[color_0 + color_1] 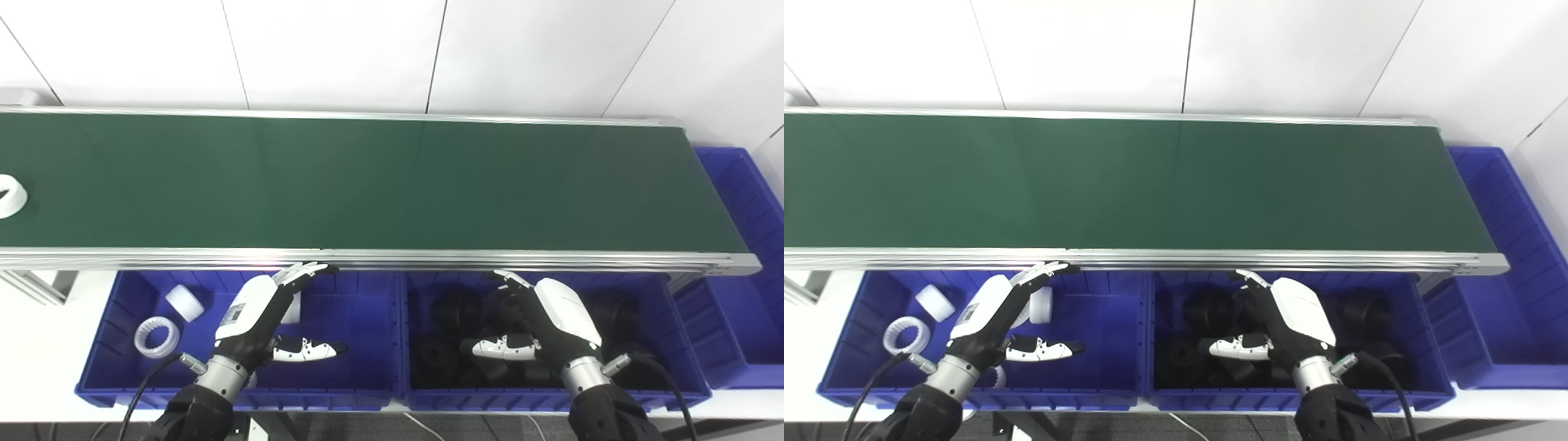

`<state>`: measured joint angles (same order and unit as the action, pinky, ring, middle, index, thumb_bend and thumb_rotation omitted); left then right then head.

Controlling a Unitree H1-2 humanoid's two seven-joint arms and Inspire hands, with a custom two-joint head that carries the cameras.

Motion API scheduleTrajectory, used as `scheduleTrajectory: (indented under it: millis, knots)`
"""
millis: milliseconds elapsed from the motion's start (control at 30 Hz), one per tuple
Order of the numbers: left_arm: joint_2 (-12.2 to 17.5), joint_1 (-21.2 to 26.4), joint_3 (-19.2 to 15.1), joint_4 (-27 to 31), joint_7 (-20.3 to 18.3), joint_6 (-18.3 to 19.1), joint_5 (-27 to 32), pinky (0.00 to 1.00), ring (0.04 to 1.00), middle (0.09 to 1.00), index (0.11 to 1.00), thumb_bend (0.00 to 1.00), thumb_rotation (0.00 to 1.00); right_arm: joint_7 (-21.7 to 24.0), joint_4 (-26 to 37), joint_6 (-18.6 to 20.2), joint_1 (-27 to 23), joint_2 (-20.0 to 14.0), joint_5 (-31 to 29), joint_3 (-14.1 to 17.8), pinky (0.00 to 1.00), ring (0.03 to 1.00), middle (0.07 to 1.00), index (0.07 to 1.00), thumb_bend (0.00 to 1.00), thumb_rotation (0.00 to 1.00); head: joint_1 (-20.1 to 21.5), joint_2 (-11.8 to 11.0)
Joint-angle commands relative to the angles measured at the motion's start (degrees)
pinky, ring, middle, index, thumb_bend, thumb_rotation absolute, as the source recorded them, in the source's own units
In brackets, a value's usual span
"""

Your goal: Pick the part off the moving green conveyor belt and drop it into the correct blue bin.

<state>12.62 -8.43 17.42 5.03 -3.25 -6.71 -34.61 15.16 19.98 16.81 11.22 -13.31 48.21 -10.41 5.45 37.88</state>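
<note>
I should expect hidden teeth inside the ring (11, 196) when I pick it up, since a white part in the blue bin has a toothed inside (157, 337).
A white ring-shaped part (8, 195) lies on the green conveyor belt (367, 184) at the far left edge of the left eye view, partly cut off; the right eye view does not show it. My left hand (260, 309) hovers open over the left blue bin (361, 392), which holds white parts (157, 336). My right hand (545, 321) hovers open over the middle blue bin (411, 343), which holds black parts (453, 309). Both hands are empty, fingers apart, just below the belt's near rail.
A third blue bin (744, 245) stands at the belt's right end. The aluminium rail (429, 258) runs along the belt's near side, just above both hands. A white wall lies behind the belt.
</note>
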Motion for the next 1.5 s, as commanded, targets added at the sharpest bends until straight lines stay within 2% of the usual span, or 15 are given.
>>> scheduleTrajectory:
  millis: [0,100,133,167,233,267,367,400,533,700,800,967,1067,1167,1467]
  knots:
    - [-0.3,1.2,-0.1,0.4,1.5,-2.1,0.0,0.92,0.916,0.877,0.825,0.78,0.27,-1.1,1.2,-0.1,-0.4,-0.2,-0.2,0.2,0.64,0.699,0.721,0.836,0.75,0.38,-0.1,0.0]
    - [-0.6,1.3,0.1,0.1,1.8,-2.5,-0.1,0.91,0.913,0.874,0.822,0.78,0.27,-1.0,1.2,-0.2,-0.3,-0.5,-0.6,0.6,0.65,0.704,0.723,0.836,0.75,0.37,-3.3,-0.7]
    - [-0.8,1.4,0.3,-0.4,2.1,-2.9,-0.3,0.91,0.913,0.875,0.821,0.78,0.27,-1.2,1.1,-0.6,-0.2,-0.8,-1.0,0.8,0.65,0.703,0.723,0.836,0.75,0.37,-6.4,-1.6]
    - [-0.9,1.5,0.5,-0.8,2.3,-3.1,-0.5,0.91,0.911,0.873,0.819,0.77,0.27,-1.4,1.1,-1.0,-0.1,-1.0,-1.3,1.0,0.63,0.689,0.716,0.834,0.75,0.37,-6.4,-1.6]
    - [-1.4,1.6,1.0,-1.4,2.8,-3.3,-1.2,0.91,0.909,0.872,0.818,0.77,0.28,-2.5,0.6,-2.2,0.2,-1.7,-2.0,1.4,0.62,0.68,0.71,0.828,0.76,0.37,-10.3,-3.0]
    - [-1.8,1.6,1.4,-1.7,3.1,-3.2,-1.7,0.91,0.908,0.871,0.818,0.77,0.29,-3.3,0.2,-3.2,0.3,-2.0,-2.7,1.7,0.61,0.674,0.704,0.823,0.76,0.35,-13.2,-4.4]
    - [-3.0,1.5,2.0,-2.6,3.9,-3.1,-2.6,0.91,0.904,0.869,0.818,0.78,0.32,-5.1,-0.8,-4.8,0.6,-3.0,-4.2,2.1,0.62,0.666,0.692,0.811,0.76,0.28,-16.6,-6.1]
    - [-3.5,1.5,2.2,-3.1,4.2,-3.0,-3.0,0.91,0.903,0.868,0.818,0.78,0.32,-5.3,-0.9,-4.7,0.7,-3.3,-4.5,2.1,0.63,0.666,0.69,0.809,0.76,0.27,-18.4,-7.2]
    - [-5.0,1.6,2.9,-4.5,5.9,-3.1,-4.5,0.88,0.894,0.862,0.814,0.8,0.32,-4.5,-1.1,-3.1,0.7,-4.3,-5.2,2.0,0.65,0.687,0.707,0.827,0.73,0.26,-21.2,-8.6]
    - [-5.8,2.2,3.6,-6.5,7.4,-3.8,-5.2,0.88,0.894,0.859,0.816,0.8,0.31,-5.2,-2.5,-4.1,0.7,-5.3,-6.1,1.9,0.65,0.708,0.723,0.834,0.71,0.28,-21.2,-9.4]
    - [-6.0,2.4,3.8,-7.1,7.9,-3.9,-5.6,0.88,0.897,0.861,0.82,0.8,0.32,-4.8,-1.9,-2.9,0.5,-5.3,-5.5,1.5,0.63,0.704,0.722,0.829,0.71,0.26,-20.6,-9.7]
    - [-5.9,2.7,4.2,-8.1,8.7,-4.5,-5.7,0.89,0.901,0.865,0.827,0.79,0.33,-4.7,-1.6,-2.5,0.3,-5.4,-4.9,1.1,0.68,0.723,0.725,0.831,0.72,0.29,-20.0,-10.0]
    - [-5.8,2.8,4.3,-8.3,8.6,-4.5,-5.7,0.9,0.907,0.871,0.833,0.79,0.33,-5.3,-2.2,-2.9,0.4,-5.3,-5.5,1.3,0.67,0.714,0.722,0.832,0.73,0.29,-19.9,-10.1]
    - [-5.9,2.9,4.3,-8.9,9.0,-4.8,-5.8,0.9,0.906,0.87,0.831,0.79,0.33,-5.5,-2.7,-3.0,0.4,-5.3,-5.6,1.3,0.67,0.709,0.723,0.833,0.72,0.35,-19.1,-10.9]
    - [-5.9,2.8,4.2,-9.4,9.2,-5.2,-5.6,0.9,0.904,0.868,0.825,0.79,0.33,-5.7,-3.2,-2.8,0.4,-5.2,-5.9,1.2,0.66,0.706,0.715,0.832,0.73,0.34,-18.8,-11.6]
